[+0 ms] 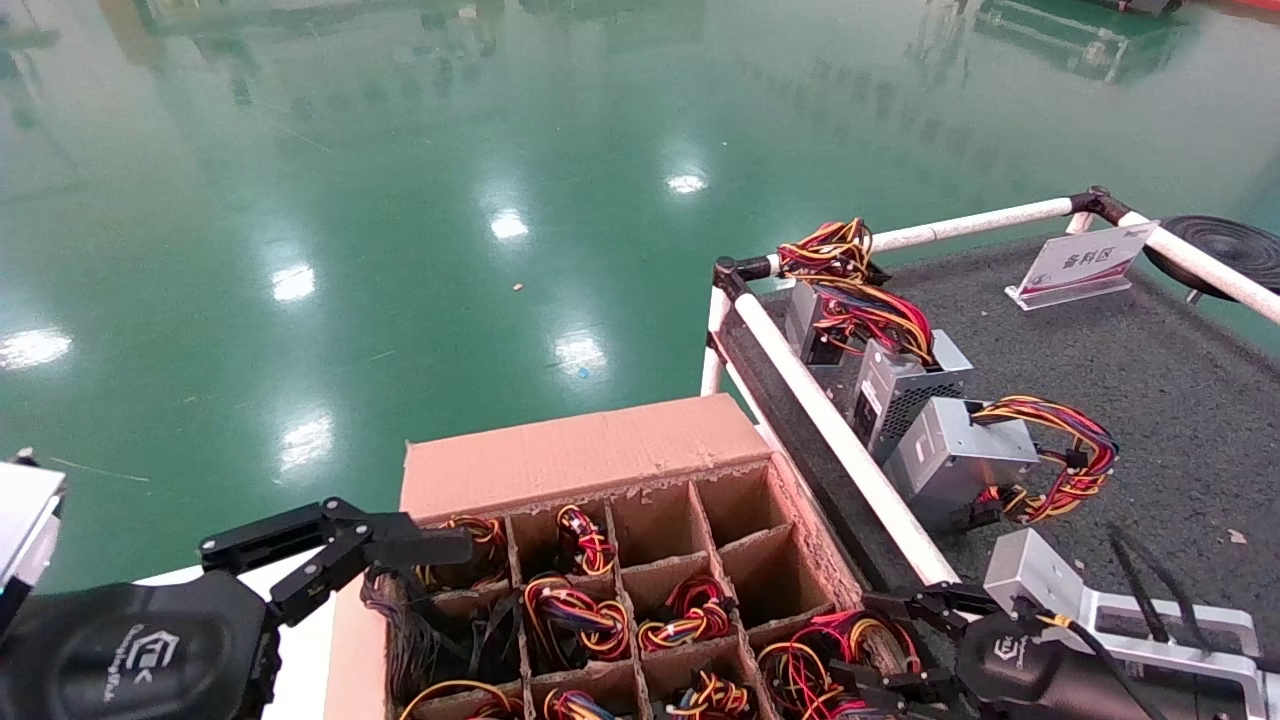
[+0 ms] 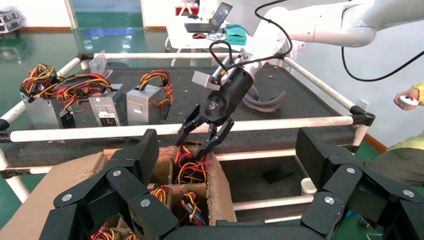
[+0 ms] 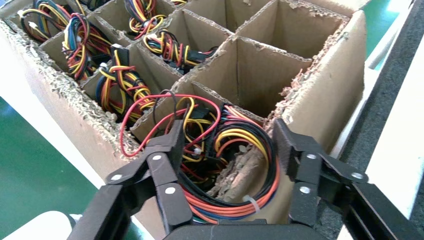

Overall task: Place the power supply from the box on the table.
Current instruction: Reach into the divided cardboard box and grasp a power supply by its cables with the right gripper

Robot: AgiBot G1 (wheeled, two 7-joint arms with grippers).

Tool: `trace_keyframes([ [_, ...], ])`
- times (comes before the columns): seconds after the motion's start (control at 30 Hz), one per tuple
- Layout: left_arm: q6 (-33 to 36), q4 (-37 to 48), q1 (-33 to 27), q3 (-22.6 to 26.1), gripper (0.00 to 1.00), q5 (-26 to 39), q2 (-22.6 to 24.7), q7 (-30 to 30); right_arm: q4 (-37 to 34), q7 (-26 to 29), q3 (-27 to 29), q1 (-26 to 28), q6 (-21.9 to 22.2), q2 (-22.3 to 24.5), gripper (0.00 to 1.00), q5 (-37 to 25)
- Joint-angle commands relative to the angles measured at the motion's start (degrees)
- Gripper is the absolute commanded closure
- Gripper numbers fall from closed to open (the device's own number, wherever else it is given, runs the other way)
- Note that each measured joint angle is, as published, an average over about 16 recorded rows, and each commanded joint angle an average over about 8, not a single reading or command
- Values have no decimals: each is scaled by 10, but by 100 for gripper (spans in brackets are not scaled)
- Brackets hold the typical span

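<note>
My gripper will straighten the wire bundle out long when it lifts, with the hidden case hanging below, because the wires curl in a loose loop.
The box stands low in the middle of the head view, several of its cells holding wire bundles. In its near right corner cell only the red, yellow and black wires of a power supply show; its case is hidden. My right gripper hangs open over that cell, one finger on each side of the wire loop, and it also shows in the head view and the left wrist view. My left gripper is open above the box's far left corner, holding nothing. The table lies to the right.
Three power supplies lie along the table's left edge behind a white pipe rail. A sign and a black round object sit at the far right. Green floor surrounds the box.
</note>
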Motion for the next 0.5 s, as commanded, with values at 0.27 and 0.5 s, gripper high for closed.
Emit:
trace_keyframes([
  [0.27,0,0,0,0,0,0,0,0,0,2,0,1,5,-2,100,-1],
  [0.5,0,0,0,0,0,0,0,0,10,8,6,4,4,3,100,7],
])
